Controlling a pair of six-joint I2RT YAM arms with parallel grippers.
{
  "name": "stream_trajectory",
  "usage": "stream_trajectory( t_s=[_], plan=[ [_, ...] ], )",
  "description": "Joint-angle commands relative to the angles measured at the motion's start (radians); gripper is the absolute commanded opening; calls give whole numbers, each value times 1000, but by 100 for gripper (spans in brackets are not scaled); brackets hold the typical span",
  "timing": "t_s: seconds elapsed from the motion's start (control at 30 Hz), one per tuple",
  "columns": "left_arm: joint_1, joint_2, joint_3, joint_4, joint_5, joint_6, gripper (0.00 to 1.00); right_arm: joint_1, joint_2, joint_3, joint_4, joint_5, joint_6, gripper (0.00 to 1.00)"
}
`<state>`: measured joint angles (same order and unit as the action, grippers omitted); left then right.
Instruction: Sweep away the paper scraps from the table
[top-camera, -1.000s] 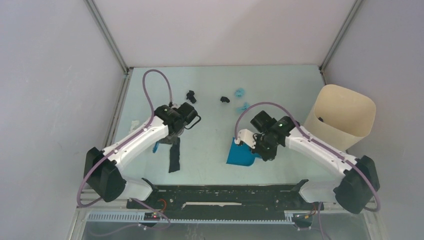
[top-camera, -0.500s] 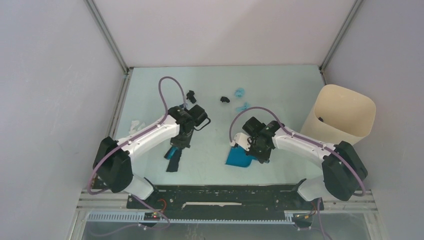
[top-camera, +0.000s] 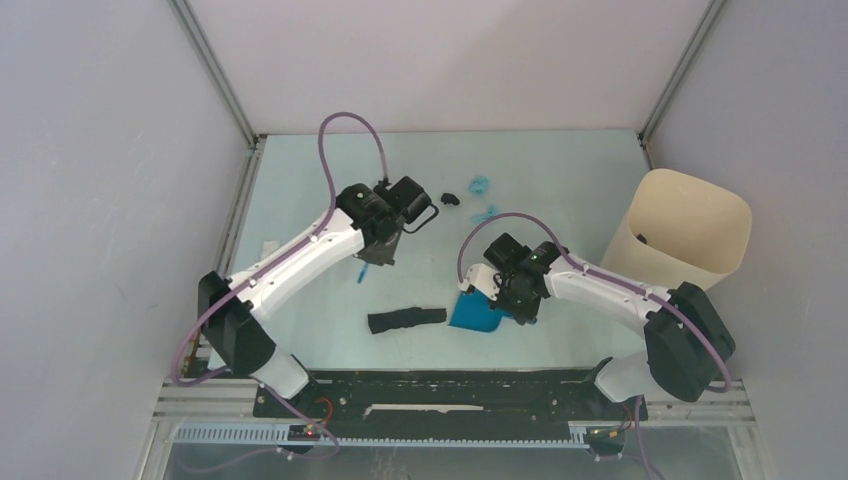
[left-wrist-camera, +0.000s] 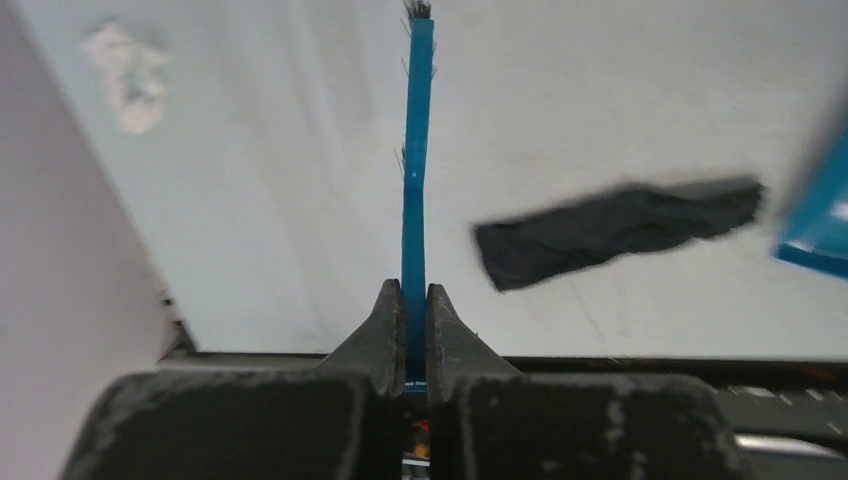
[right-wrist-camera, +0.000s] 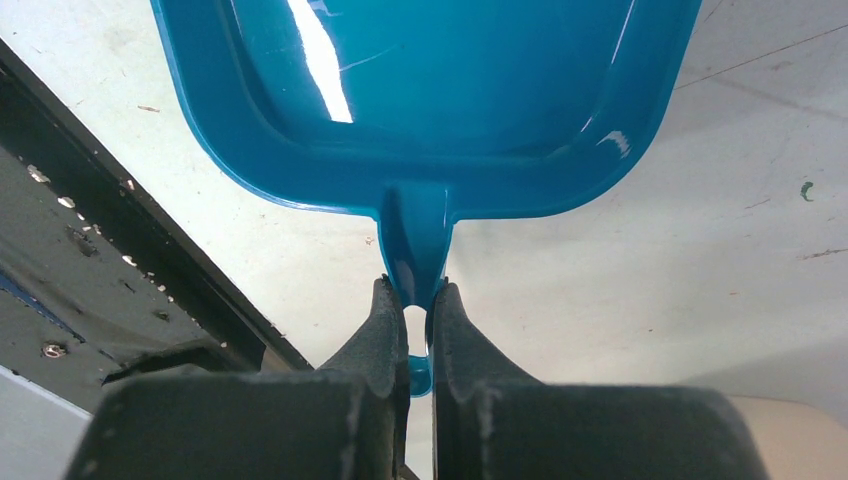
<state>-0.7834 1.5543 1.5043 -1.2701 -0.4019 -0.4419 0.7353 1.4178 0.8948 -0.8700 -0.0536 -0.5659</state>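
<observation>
I should sweep the white scrap (top-camera: 270, 248) to the black piece (top-camera: 406, 319) of paper with my left gripper before sweeping both into the dustpan, because the white scrap is farther from the dustpan than the black piece.
My left gripper (top-camera: 373, 257) (left-wrist-camera: 411, 292) is shut on the thin handle of the blue hand brush (left-wrist-camera: 416, 150), which is lifted over the table (top-camera: 300, 170). A long black paper strip (top-camera: 405, 320) (left-wrist-camera: 615, 228) lies flat just left of the blue dustpan (top-camera: 473, 313) (right-wrist-camera: 430, 90). My right gripper (top-camera: 514, 302) (right-wrist-camera: 411, 285) is shut on the dustpan's handle, and the pan looks empty. A black scrap (top-camera: 450, 198) and light blue scraps (top-camera: 480, 184) lie further back. A white scrap (top-camera: 270, 247) (left-wrist-camera: 125, 75) lies near the left edge.
The tall beige bin (top-camera: 690, 215) stands at the right, with something dark inside. A black rail (top-camera: 450, 385) runs along the near edge. Grey frame posts stand at the back corners.
My left arm swung the brush back and to the right. The black strip moved from upright at the left to lying sideways beside the dustpan. The right gripper moved slightly left.
</observation>
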Motion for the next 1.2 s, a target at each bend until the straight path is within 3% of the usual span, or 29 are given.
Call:
stream_trajectory(
  t_s=[0.0,0.2,0.43,0.6,0.73,0.93,1.17],
  plan=[
    [99,9,24,-102,-293,23,0,10,-13,-8,12,11,14,0],
    [245,145,14,-132,-628,-41,0,13,-15,-10,13,-6,20,0],
    [366,329,98,-58,-748,-23,0,16,-62,-19,28,-22,16,0],
    [499,420,132,56,-628,77,0,26,-85,-29,25,-17,15,0],
    [540,448,111,151,-499,145,0,28,-106,-47,28,-13,18,0],
    [537,479,75,175,-297,127,0,28,-133,-55,21,0,20,0],
    [450,373,42,159,-88,102,0,27,-136,-79,5,34,11,0]
  ],
)
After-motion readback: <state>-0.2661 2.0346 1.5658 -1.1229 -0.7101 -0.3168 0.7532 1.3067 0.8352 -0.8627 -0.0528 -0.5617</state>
